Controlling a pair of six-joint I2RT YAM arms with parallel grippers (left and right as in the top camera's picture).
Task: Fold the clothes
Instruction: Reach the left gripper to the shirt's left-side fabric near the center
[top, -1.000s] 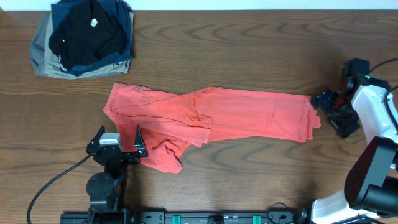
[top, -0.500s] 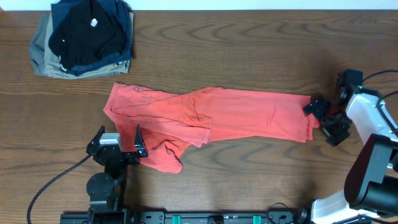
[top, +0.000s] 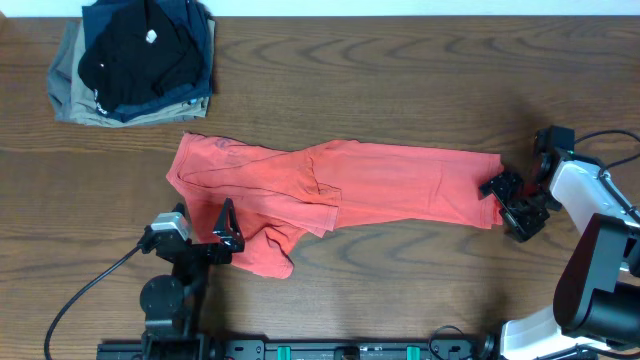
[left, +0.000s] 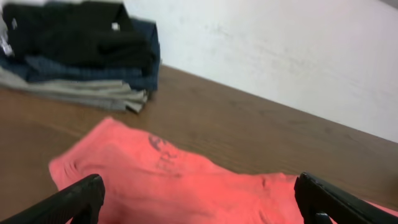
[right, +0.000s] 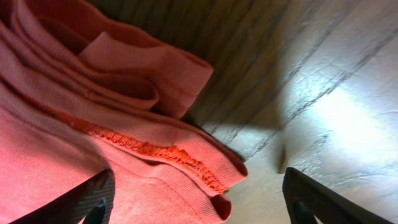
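My left gripper should reach over and pinch the flap's hemmed end (top: 326, 219) before folding, because a flap of the shirt (top: 275, 205) lies at an angle over the shirt's crumpled middle.
The clothes, a coral-red T-shirt (top: 360, 185), lie crumpled lengthwise across the middle of the table. A sleeve part bunches at the lower left (top: 262, 250). My left gripper (top: 192, 236) is open at the shirt's lower left edge. In the left wrist view the red cloth (left: 180, 183) fills the space between its fingers (left: 78, 200). My right gripper (top: 509, 204) is open at the shirt's right end. In the right wrist view the layered hem (right: 155, 146) lies between the open fingers (right: 317, 199), which do not pinch it.
A stack of folded black, navy and khaki garments (top: 132, 60) sits at the back left corner and also shows in the left wrist view as a stack (left: 74, 53). Bare wooden table (top: 400, 80) lies behind the shirt. A cable (top: 80, 300) trails from the left arm.
My right gripper has moved left from off the shirt to its right end, so the hem now lies between its fingers. The left gripper has shifted slightly at the shirt's edge.
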